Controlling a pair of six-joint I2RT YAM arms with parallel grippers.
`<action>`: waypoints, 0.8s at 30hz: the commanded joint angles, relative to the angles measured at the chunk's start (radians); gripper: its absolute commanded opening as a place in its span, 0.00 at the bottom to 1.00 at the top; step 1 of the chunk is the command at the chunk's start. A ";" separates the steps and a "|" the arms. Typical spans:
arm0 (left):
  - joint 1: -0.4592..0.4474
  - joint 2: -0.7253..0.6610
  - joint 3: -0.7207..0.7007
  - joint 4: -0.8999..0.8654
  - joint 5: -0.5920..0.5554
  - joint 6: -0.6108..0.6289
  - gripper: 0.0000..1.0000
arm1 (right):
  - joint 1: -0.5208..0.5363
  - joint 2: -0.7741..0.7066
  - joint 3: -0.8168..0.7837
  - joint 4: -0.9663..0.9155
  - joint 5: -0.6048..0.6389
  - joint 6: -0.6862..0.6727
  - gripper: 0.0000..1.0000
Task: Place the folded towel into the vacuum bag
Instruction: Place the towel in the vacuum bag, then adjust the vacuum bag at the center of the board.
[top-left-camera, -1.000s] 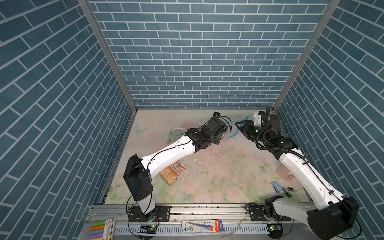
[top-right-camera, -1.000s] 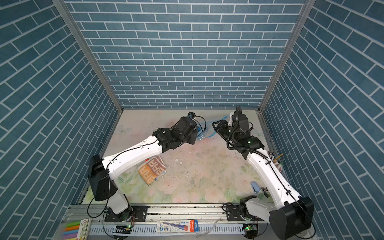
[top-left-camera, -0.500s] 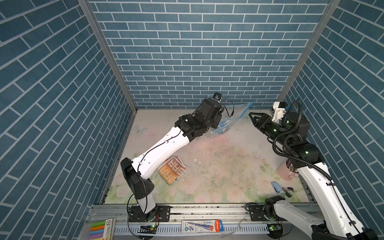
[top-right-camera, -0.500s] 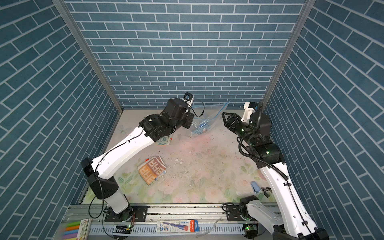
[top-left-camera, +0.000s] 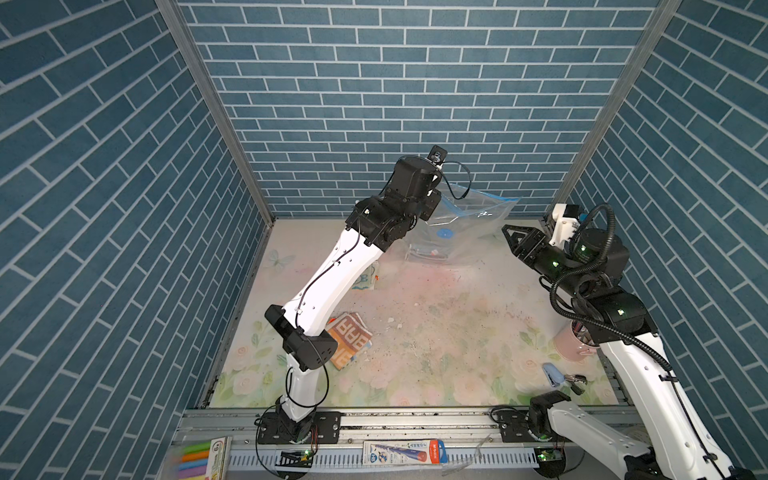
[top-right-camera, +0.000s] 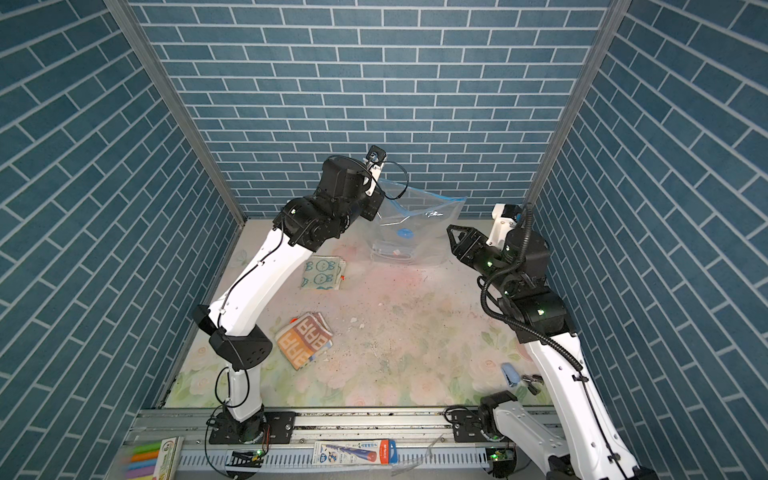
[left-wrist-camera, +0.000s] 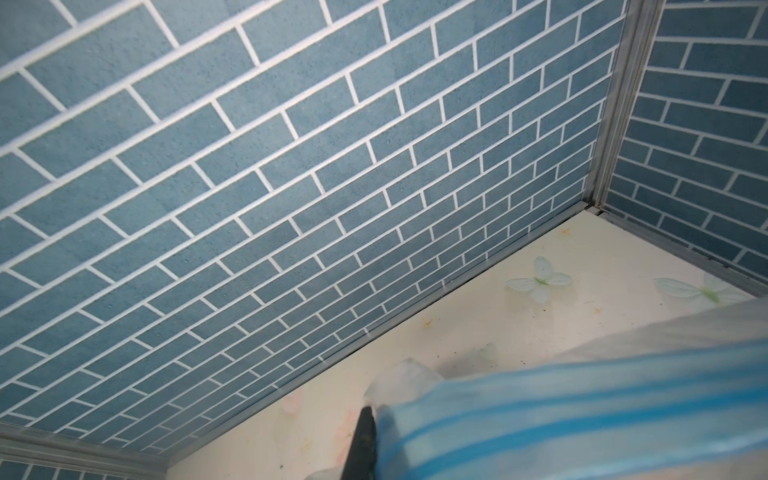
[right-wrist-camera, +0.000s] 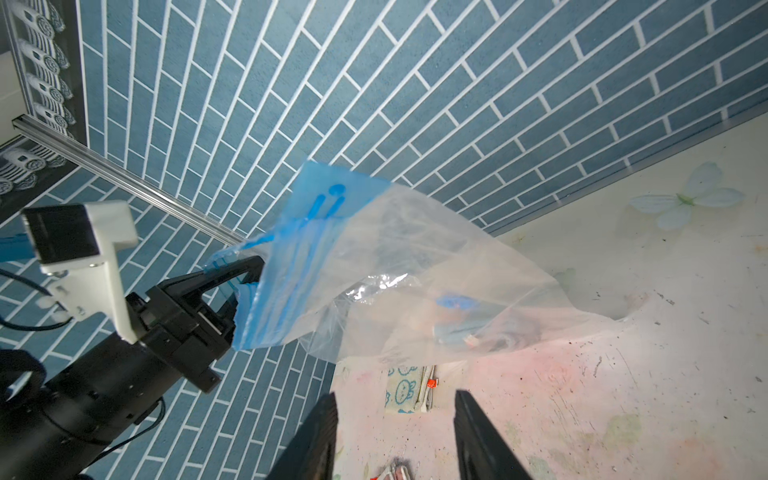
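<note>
The blue folded towel rests in the raised bag's lower end (top-left-camera: 429, 252). Next, my left gripper lowers the bag's zip toward the front (top-left-camera: 456, 348) and lays the bag flat.
The vacuum bag (top-left-camera: 469, 220) (top-right-camera: 419, 220) is clear plastic with a blue zip strip and a round blue valve cap (top-left-camera: 444, 233). It hangs tilted near the back wall, its lower end on the table. My left gripper (right-wrist-camera: 247, 282) is shut on the zip strip (left-wrist-camera: 582, 415), raised high. My right gripper (top-left-camera: 513, 239) (right-wrist-camera: 395, 399) stands open and empty to the right of the bag, apart from it. A pale folded towel with bunny prints (top-right-camera: 322, 272) (right-wrist-camera: 405, 388) lies to the left of the bag. An orange patterned folded towel (top-left-camera: 349, 340) (top-right-camera: 305, 340) lies by the left arm's base.
A pink cup (top-left-camera: 571, 345) and a small blue clip (top-left-camera: 555, 374) sit at the right front, under my right arm. Brick walls close in the back and both sides. A metal rail (top-left-camera: 415, 419) runs along the front, with markers and a boxed item (top-left-camera: 405, 452).
My left gripper has risen toward the back wall, lifting the bag's zip end off the table. My right arm has drawn back to the right, away from the bag.
</note>
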 joint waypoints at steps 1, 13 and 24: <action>0.015 -0.013 0.000 0.055 -0.014 0.039 0.00 | -0.005 -0.010 -0.023 0.006 0.019 -0.030 0.49; 0.032 -0.127 -0.259 0.174 0.033 -0.025 0.00 | -0.023 0.011 -0.036 0.049 0.014 0.042 0.66; -0.104 -0.474 -0.924 0.304 0.028 -0.156 0.00 | -0.123 0.016 -0.025 -0.099 0.156 0.141 0.72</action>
